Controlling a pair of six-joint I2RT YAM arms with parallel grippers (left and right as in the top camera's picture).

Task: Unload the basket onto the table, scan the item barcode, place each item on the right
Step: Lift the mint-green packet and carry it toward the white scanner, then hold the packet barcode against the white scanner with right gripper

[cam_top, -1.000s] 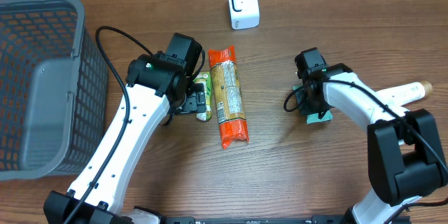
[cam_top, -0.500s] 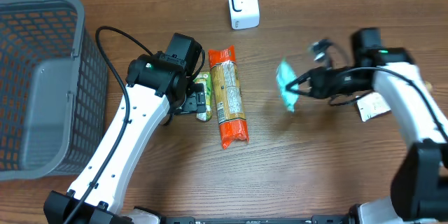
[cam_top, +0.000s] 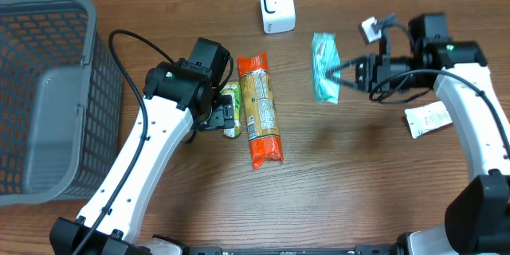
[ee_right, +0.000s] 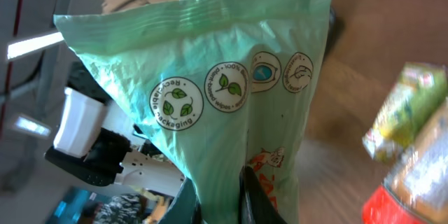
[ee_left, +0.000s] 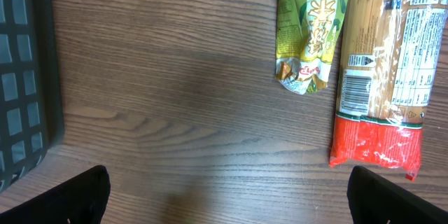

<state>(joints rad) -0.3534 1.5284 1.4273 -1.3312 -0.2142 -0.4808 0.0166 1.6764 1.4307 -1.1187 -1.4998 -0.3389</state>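
Observation:
The pale green packet's far side (cam_top: 324,67) is pointing away from the white scanner, so the robot's right gripper should swing the packet over the scanner (cam_top: 277,5) and turn that side to face down.
A pale green packet (cam_top: 323,68) hangs in the air just right of the white scanner (cam_top: 276,5), and my right gripper (cam_top: 341,73) is shut on its edge. In the right wrist view the packet (ee_right: 231,91) fills the frame, with round leaf logos facing me and the right gripper (ee_right: 220,197) pinching its lower part; no barcode shows on it. My left gripper (ee_left: 231,192) stands open over bare wood. It hovers beside a green tea packet (ee_left: 311,28) and an orange pasta packet (ee_left: 381,77), which carries a barcode.
A grey mesh basket (cam_top: 48,88) takes up the left side of the table. The green tea packet (cam_top: 231,115) and the orange pasta packet (cam_top: 259,111) lie side by side mid-table. A white tube (cam_top: 430,118) lies at the right.
My right arm has lifted the green packet off the table at the right and carried it left and back, close to the scanner. The left arm has not moved.

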